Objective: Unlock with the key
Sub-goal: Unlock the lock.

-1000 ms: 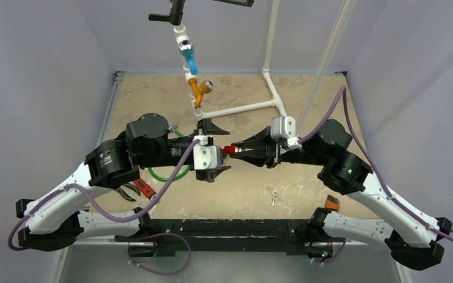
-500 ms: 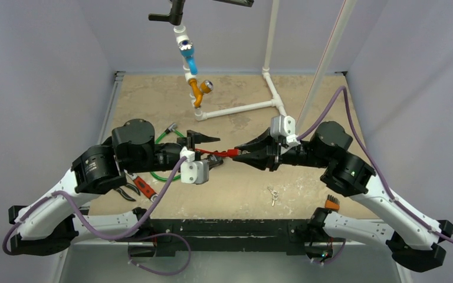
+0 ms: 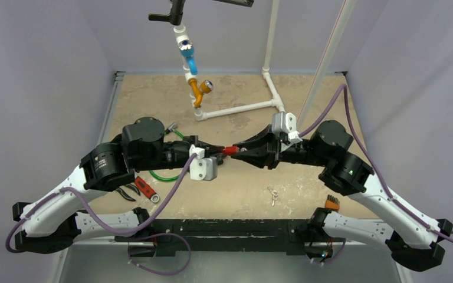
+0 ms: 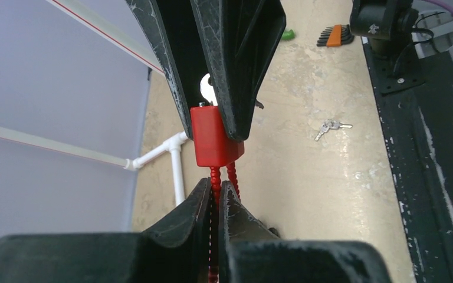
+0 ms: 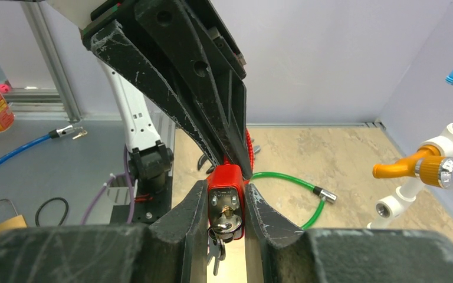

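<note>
Both strands of the cable shackle [image 4: 216, 178] are lined up at my left gripper's fingers, so next I open the fingers, turn the padlock and grab only the far strand [image 4: 232, 173].
A red padlock [image 3: 230, 150] hangs above the table between both arms. My right gripper [image 5: 225, 199] is shut on the padlock body [image 5: 226, 187], one finger on each side. A silver key [image 5: 225, 224] sits in the keyhole on the padlock's underside, and more keys hang from its ring. My left gripper [image 4: 217, 187] is shut on the padlock's red ribbed cable shackle [image 4: 214, 175], just below the body [image 4: 214, 137]. In the top view the left gripper [image 3: 217, 151] meets the right gripper [image 3: 238, 150] tip to tip.
A green cable [image 3: 166, 174] and black-handled pliers [image 3: 134, 188] lie under the left arm. Loose keys [image 3: 273, 194] lie near the front. A white pipe frame [image 3: 242, 108] with an orange valve [image 3: 197, 89] stands at the back. A hex key set [image 3: 331, 203] sits front right.
My left gripper turned from open and wide to shut on the padlock's red cable. The left arm drew back left, then came in again. The right gripper kept holding the padlock.
</note>
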{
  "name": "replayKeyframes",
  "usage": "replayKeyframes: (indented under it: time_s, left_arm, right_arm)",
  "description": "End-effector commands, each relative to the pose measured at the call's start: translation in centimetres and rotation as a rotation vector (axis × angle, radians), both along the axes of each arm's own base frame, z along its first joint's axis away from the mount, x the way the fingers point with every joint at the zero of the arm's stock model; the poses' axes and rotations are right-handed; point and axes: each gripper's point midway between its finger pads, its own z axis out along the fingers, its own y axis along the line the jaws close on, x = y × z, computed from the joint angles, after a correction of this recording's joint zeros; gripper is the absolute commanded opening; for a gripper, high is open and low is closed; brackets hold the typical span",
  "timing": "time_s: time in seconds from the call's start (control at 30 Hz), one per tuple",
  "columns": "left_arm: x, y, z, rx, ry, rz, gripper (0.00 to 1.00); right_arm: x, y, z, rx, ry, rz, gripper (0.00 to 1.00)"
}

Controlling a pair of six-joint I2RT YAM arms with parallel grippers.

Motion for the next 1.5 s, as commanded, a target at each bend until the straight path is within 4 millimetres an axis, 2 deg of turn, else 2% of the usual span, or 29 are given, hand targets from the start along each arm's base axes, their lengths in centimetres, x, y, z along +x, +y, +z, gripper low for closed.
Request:
replayKeyframes:
  time_s: [0.0,0.3,0.37,0.4,0.43,0.5,0.53,0.57,0.6,0.73,0.97,1.03,1.1,1.17,1.33,1.47]
  left_arm:
    - [0.8,0.2,2.0,-0.066,-0.045,0.039,0.00]
    - [1.5,1.1,1.1,-0.048,-0.038,0.077,0.00]
    - [1.4,0.9,1.2,-0.054,-0.041,0.067,0.06]
    - [1.4,0.9,1.4,-0.059,-0.045,0.064,0.12]
    - [1.4,0.8,1.6,-0.061,-0.053,0.063,0.30]
    - [1.4,1.0,2.6,-0.078,-0.079,0.058,0.78]
    - [1.2,1.0,3.2,-0.089,-0.089,0.049,0.92]
    - [0.9,1.1,3.9,-0.103,-0.095,0.039,0.98]
    - [0.6,1.1,4.5,-0.113,-0.096,0.023,1.00]
    - [-1.2,0.9,5.1,-0.115,-0.106,-0.066,0.98]
    - [-1.9,-0.1,4.7,-0.079,-0.384,-0.118,0.85]
    - [-1.8,-0.3,4.2,-0.061,-0.432,-0.120,0.77]
    - [-1.8,-0.7,3.2,-0.042,-0.479,-0.128,0.56]
    - [-1.2,-1.0,2.9,-0.039,-0.504,-0.096,0.45]
    - [0.9,-1.2,3.8,-0.065,-0.570,0.024,0.42]
    - [2.3,-0.8,6.5,-0.147,-0.626,0.135,0.40]
  right_arm:
    - [-0.2,-0.7,2.2,0.075,-0.040,-0.017,0.00]
    - [-0.1,-3.7,3.6,0.109,-0.083,-0.131,0.00]
    - [-0.2,-3.4,3.1,0.106,-0.063,-0.119,0.00]
    - [-0.2,-3.2,2.8,0.102,-0.055,-0.108,0.00]
    - [-0.2,-2.9,2.5,0.094,-0.044,-0.099,0.00]
    - [0.0,-2.4,1.9,0.081,-0.033,-0.093,0.00]
    - [0.2,-2.3,1.8,0.080,-0.030,-0.100,0.00]
    - [0.5,-2.3,1.8,0.081,-0.026,-0.111,0.00]
    - [0.7,-2.2,1.7,0.080,-0.021,-0.117,0.00]
    - [1.7,-1.7,2.7,0.133,0.016,-0.154,0.00]
    - [4.4,-1.5,3.9,0.218,0.116,-0.261,0.00]
    - [4.9,-2.2,4.8,0.260,0.129,-0.292,0.00]
    - [5.2,-2.8,5.4,0.295,0.142,-0.310,0.00]
    - [5.1,-3.0,6.0,0.321,0.156,-0.295,0.00]
    - [4.3,-2.9,6.8,0.370,0.205,-0.236,0.00]
    - [3.9,-2.6,6.8,0.377,0.232,-0.205,0.00]
